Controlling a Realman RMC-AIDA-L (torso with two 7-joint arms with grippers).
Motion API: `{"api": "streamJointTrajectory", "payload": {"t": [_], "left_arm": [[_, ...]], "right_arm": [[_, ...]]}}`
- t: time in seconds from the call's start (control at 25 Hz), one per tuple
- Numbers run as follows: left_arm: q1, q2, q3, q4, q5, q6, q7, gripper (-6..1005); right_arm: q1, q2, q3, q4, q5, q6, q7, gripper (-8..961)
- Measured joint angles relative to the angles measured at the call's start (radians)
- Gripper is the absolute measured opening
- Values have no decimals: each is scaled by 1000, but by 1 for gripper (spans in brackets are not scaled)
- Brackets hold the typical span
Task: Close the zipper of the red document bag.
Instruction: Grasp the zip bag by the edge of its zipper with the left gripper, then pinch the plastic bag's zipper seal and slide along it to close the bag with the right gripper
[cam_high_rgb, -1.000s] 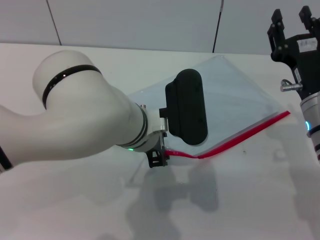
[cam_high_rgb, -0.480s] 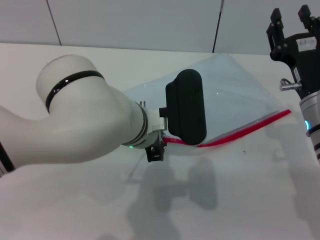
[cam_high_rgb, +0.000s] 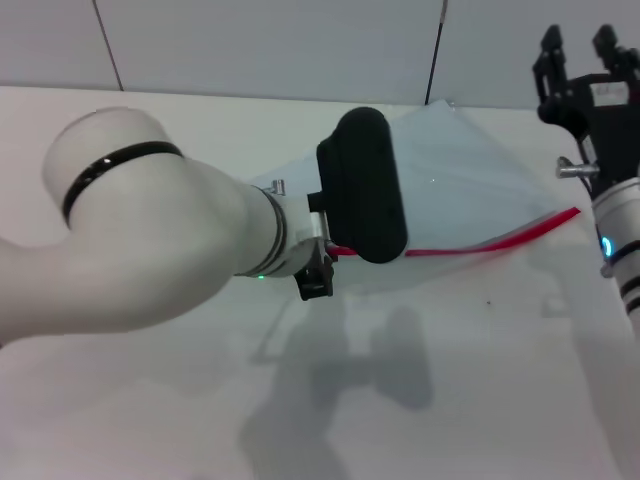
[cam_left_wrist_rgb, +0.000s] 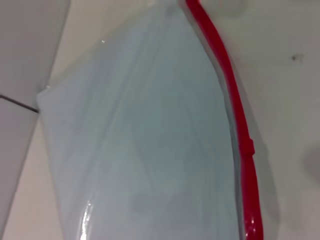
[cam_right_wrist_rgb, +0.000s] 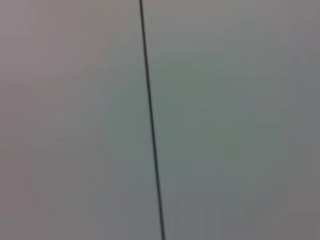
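My left gripper is holding the zipper's near end (cam_high_rgb: 342, 251) while the zipper's slider sits partway along, so my right gripper should pinch the zipper at that slider next to close the bag.
The red document bag (cam_high_rgb: 470, 185) lies slanted across the white table, translucent pale blue-grey, its near left end raised off the surface. The zipper (cam_high_rgb: 480, 243) is a thin red strip along its near long edge. My left gripper (cam_high_rgb: 322, 268) is at the strip's left end, partly behind its black wrist block, and is shut on the zipper there. In the left wrist view the bag (cam_left_wrist_rgb: 140, 140) fills the frame, with the zipper (cam_left_wrist_rgb: 235, 110) running along one side. My right gripper (cam_high_rgb: 578, 42) is parked at the far right, fingers pointing up and open, off the bag.
The white table (cam_high_rgb: 480, 400) extends toward me in front of the bag. A grey wall with a dark vertical seam (cam_high_rgb: 434, 60) stands behind. The right wrist view shows only that wall and seam (cam_right_wrist_rgb: 150, 125).
My left gripper has risen and moved back a little, lifting the zipper's left end; the red strip now runs flatter and straighter. The right arm has barely shifted.
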Motion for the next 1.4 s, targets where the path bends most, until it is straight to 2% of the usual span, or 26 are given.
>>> {"api": "streamJointTrajectory", "payload": {"t": [0.12, 0.2, 0.44, 0.56, 0.64, 0.68, 0.72, 0.76, 0.84, 0.92, 1.0, 1.08, 1.24, 1.4], "left_arm": [[25, 5, -20, 41, 1, -3, 6, 67], [42, 9, -30, 74, 1, -14, 7, 65], [125, 28, -50, 191, 2, -71, 23, 60], [170, 32, -87, 254, 2, -80, 49, 58], [170, 32, -87, 254, 2, -80, 49, 58], [181, 31, -98, 270, 2, -81, 58, 58], [212, 31, -116, 310, 2, -90, 76, 58], [217, 31, -118, 315, 2, -92, 78, 57], [239, 32, -123, 339, 2, -109, 88, 57], [266, 33, -129, 364, 2, -124, 101, 57], [284, 33, -131, 384, 2, -137, 110, 57], [294, 33, -131, 397, 2, -146, 115, 56], [321, 31, -131, 425, 2, -165, 134, 56], [341, 26, -132, 446, 1, -179, 151, 57]], "right_arm": [[3, -21, 14, -44, -4, -83, 1, 540], [3, -57, 17, -97, -7, -140, 2, 540], [-3, -211, 17, -305, -61, -316, 14, 505], [-6, -296, 38, -413, -109, -434, 14, 487], [-12, -365, 55, -512, -135, -509, 14, 481], [-12, -365, 55, -512, -135, -509, 14, 481], [-18, -408, 60, -569, -158, -542, 17, 481], [-18, -408, 60, -569, -158, -542, 17, 481], [-23, -446, 69, -621, -184, -576, 28, 481], [-26, -474, 85, -665, -204, -616, 32, 481], [-30, -485, 115, -694, -231, -674, 32, 481], [-38, -488, 163, -720, -271, -755, 32, 481], [-49, -480, 247, -754, -354, -919, 32, 481], [-50, -479, 290, -769, -397, -1019, 31, 481]]}}
